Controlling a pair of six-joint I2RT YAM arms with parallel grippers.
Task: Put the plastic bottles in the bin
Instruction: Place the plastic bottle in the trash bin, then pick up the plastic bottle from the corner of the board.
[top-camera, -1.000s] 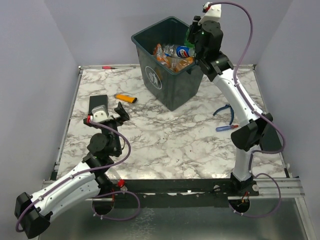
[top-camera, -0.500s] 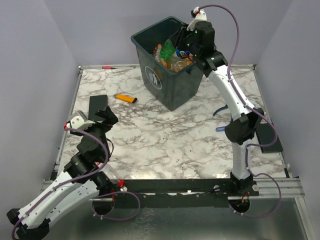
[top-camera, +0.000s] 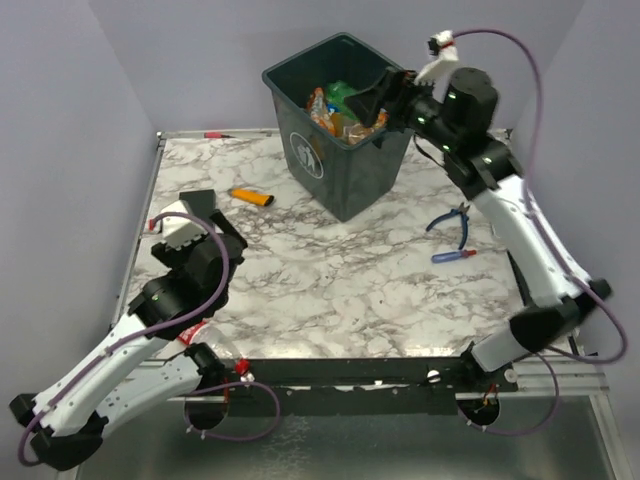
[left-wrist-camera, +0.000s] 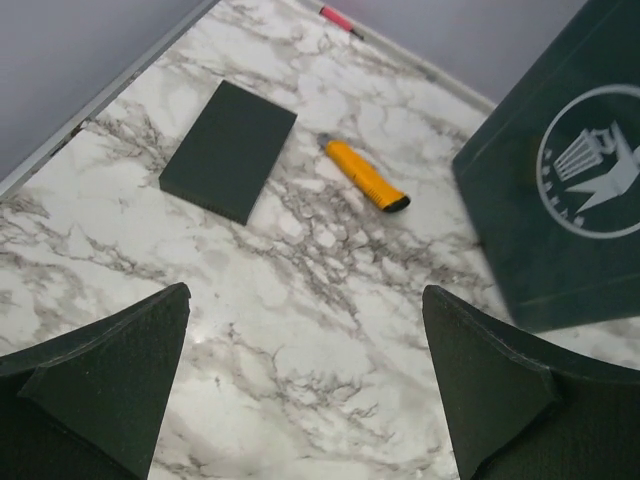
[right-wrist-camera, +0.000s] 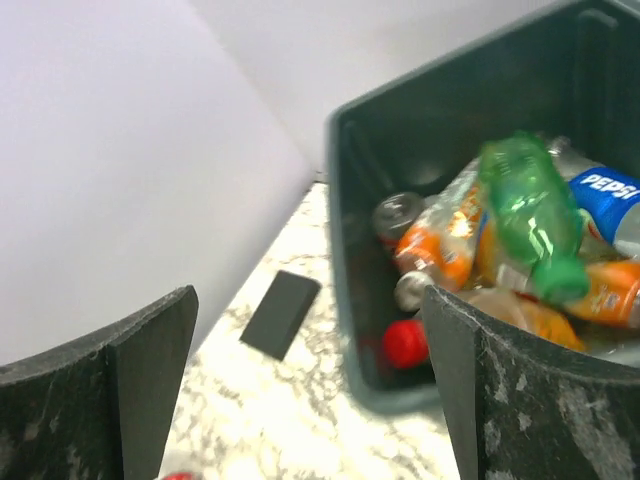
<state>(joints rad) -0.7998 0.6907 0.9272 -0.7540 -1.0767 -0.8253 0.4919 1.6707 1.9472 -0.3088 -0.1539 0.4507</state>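
Note:
My left arm's base is close beside the red-labelled bottle (top-camera: 213, 342), so I should move my left gripper aside while my right gripper grabs the bottle's cap end (top-camera: 240, 366).
The bin (top-camera: 335, 160) stands at the back of the table, holding several plastic bottles (top-camera: 330, 110) with orange, clear and blue-labelled bodies. A green bottle (right-wrist-camera: 530, 210), blurred, is loose on top of the pile (right-wrist-camera: 440, 245) inside the bin (right-wrist-camera: 345, 230). My right gripper (top-camera: 375, 108) hovers at the bin's right rim, open and empty (right-wrist-camera: 310, 295). My left gripper (top-camera: 228, 238) is well above the left side of the table, open, with only bare marble between its fingers (left-wrist-camera: 305, 292). The bin's logo side (left-wrist-camera: 560, 200) shows to its right.
A flat black pad (top-camera: 197, 203) (left-wrist-camera: 228, 150) and an orange utility knife (top-camera: 252, 197) (left-wrist-camera: 365, 176) lie left of the bin. Blue-handled pliers (top-camera: 455, 225) lie on the right. A small red object (left-wrist-camera: 337, 17) rests by the back edge.
My right gripper opened and let go of the green bottle, which now lies in the bin; that wrist drew back to the right. My left arm shifted near the black pad.

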